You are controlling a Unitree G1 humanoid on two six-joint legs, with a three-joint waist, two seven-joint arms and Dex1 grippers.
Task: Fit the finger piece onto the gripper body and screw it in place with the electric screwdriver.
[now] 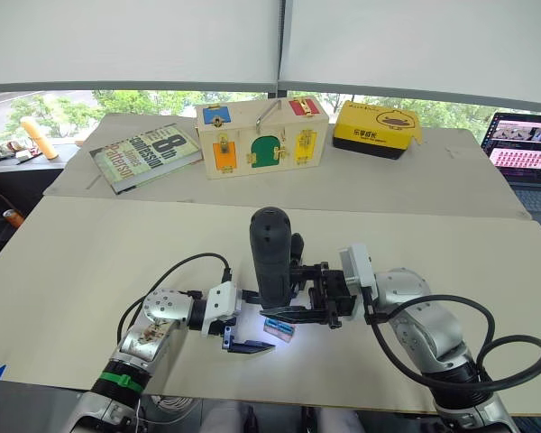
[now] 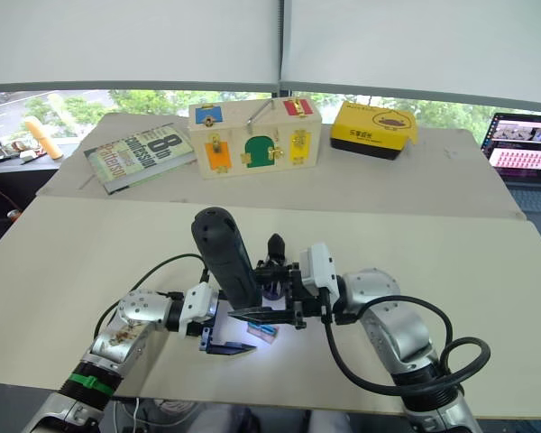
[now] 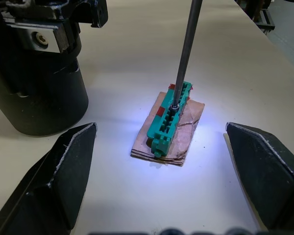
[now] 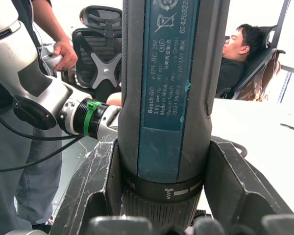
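My gripper will lift the screwdriver while the bit's tip sits on a screw in the green-and-tan block, so the screw should cling to the bit.
My right gripper is shut on the electric screwdriver, a thick black tool held upright near the table's front edge. Its thin metal bit points down and its tip rests on a small green-and-tan block lit by the tool's white light. My left gripper is open, its fingers wide apart on either side of that block without touching it. The gripper body, a black block on a round base, stands just behind the screwdriver. The finger piece stands upright on top of the gripper body.
Along the far side of the table lie a book, a wooden latch box, a yellow box and a laptop. A person sits in a chair beyond the table.
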